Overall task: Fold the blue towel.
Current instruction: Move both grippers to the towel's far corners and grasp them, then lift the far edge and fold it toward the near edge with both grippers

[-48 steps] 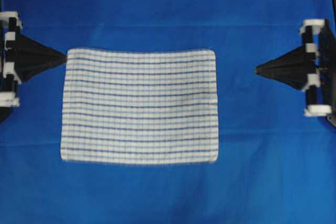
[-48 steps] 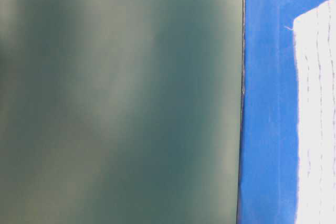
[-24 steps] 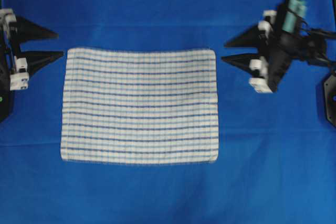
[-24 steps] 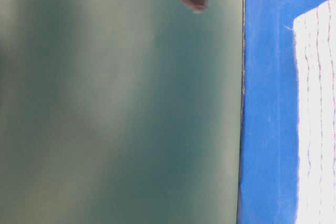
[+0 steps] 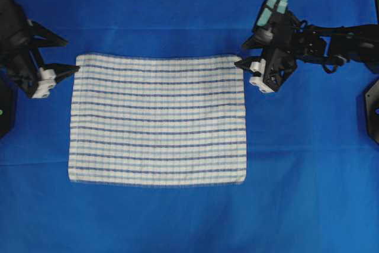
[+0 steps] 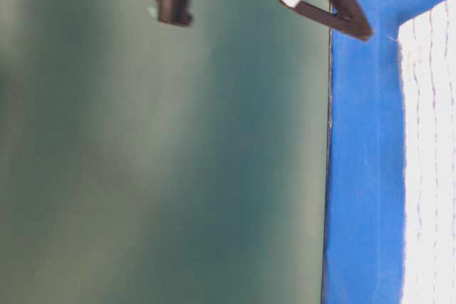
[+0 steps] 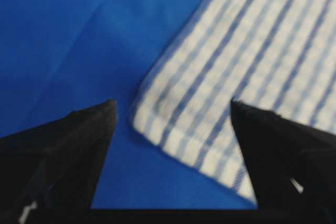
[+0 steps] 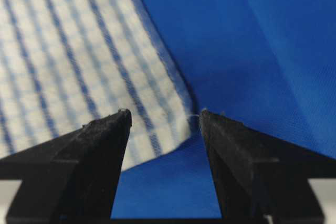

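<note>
My two open grippers are over the towel's two far corners, so the blue towel (image 5: 157,119) will hang spread wide between them when I grasp the corners and lift it.
The blue towel (image 5: 157,119), a white cloth with thin blue stripes, lies flat and spread out on the middle of the table. My left gripper (image 5: 71,55) is open at its far left corner, and that corner (image 7: 157,119) lies between the two spread tips. My right gripper (image 5: 240,55) is open at the far right corner. There the towel's corner (image 8: 168,129) sits between the tips with one finger (image 8: 231,150) just off the cloth's edge. Neither gripper holds anything. In the table-level view a dark finger (image 6: 342,23) hangs near the towel (image 6: 427,176).
A plain blue covering (image 5: 177,4) spreads over the whole table under the towel. Black arm bases stand at the left edge (image 5: 5,111) and the right edge (image 5: 373,111). A blurred grey-green surface (image 6: 164,161) fills most of the table-level view.
Both grippers went from shut to open. The right arm swung in leftward to the towel's far right corner. The left gripper turned a good deal toward the far left corner. The towel has not moved.
</note>
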You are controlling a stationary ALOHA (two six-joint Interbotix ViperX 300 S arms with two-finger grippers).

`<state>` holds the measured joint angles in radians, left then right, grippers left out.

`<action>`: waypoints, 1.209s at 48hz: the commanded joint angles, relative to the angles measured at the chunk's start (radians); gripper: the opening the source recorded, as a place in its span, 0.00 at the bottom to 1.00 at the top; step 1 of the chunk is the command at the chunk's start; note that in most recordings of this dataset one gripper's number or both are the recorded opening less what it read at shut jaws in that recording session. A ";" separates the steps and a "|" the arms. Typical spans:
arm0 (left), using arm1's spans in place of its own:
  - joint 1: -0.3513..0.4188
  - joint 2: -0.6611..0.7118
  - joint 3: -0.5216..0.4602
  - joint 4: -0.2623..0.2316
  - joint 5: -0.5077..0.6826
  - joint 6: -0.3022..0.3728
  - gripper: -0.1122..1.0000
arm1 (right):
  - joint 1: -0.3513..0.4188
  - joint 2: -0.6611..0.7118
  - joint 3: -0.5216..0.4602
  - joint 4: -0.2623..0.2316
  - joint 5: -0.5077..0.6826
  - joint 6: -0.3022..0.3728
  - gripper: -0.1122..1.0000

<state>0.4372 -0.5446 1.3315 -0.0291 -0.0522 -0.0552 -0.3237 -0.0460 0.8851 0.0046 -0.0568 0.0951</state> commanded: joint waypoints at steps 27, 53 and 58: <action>0.075 0.390 -0.166 0.002 0.002 0.041 0.82 | -0.021 0.118 -0.048 0.003 -0.020 0.005 0.63; -0.011 0.446 -0.216 0.003 0.109 0.080 0.16 | -0.017 0.158 -0.074 0.003 0.011 0.005 0.15; -0.015 0.439 -0.225 0.002 0.146 0.072 0.13 | -0.017 0.143 -0.074 0.003 0.011 0.005 0.15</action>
<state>0.4525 -0.1166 1.1029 -0.0261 0.0506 0.0215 -0.3390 0.1181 0.8191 0.0046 -0.0506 0.1012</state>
